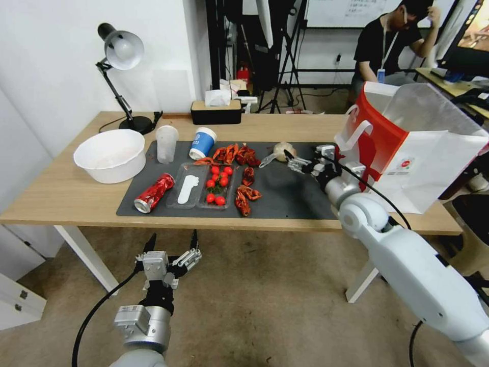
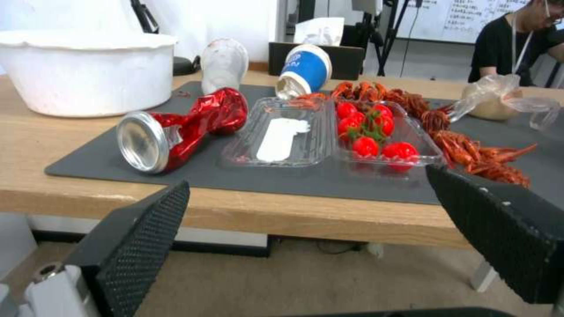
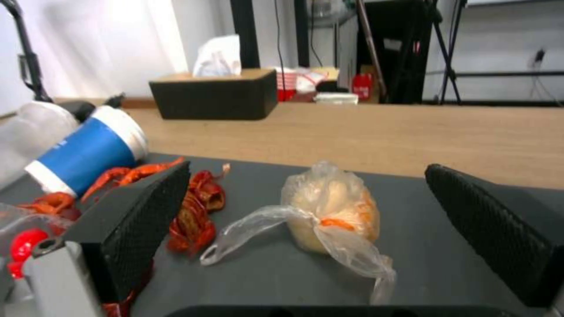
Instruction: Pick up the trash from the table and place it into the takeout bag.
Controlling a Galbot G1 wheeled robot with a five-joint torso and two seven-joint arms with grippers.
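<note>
I expect the clear wrapped bundle [image 1: 284, 151] to pinch narrow and puff out beyond my right gripper when I squeeze, since the thin, crinkled wrap is knotted shut.
On the table's [image 1: 61, 196] dark grey mat [image 1: 285, 196] lies the trash: a crushed red can [image 1: 154, 192], a clear plastic cup [image 1: 166, 142], a tipped blue-and-white paper cup [image 1: 202, 142] and a clear wrapped bundle [image 1: 280, 151]. A white bowl [image 1: 109, 153] sits to the left of the mat. My right gripper [image 1: 293, 160] is open just short of the bundle [image 3: 329, 207], which lies ahead between its fingers [image 3: 141, 220]. My left gripper [image 1: 173, 235] hangs open in front of the table's front edge, facing the can [image 2: 176, 127]. The takeout bag [image 1: 417, 148] stands open at the table's right end.
A clear open lid bears a flat white label, and beside it is its tray of cherry tomatoes [image 1: 218, 186]. Red crayfish shells [image 1: 243, 196] are scattered mid-mat. A desk lamp [image 1: 122, 56] and a black tissue box [image 1: 216, 111] stand at the back.
</note>
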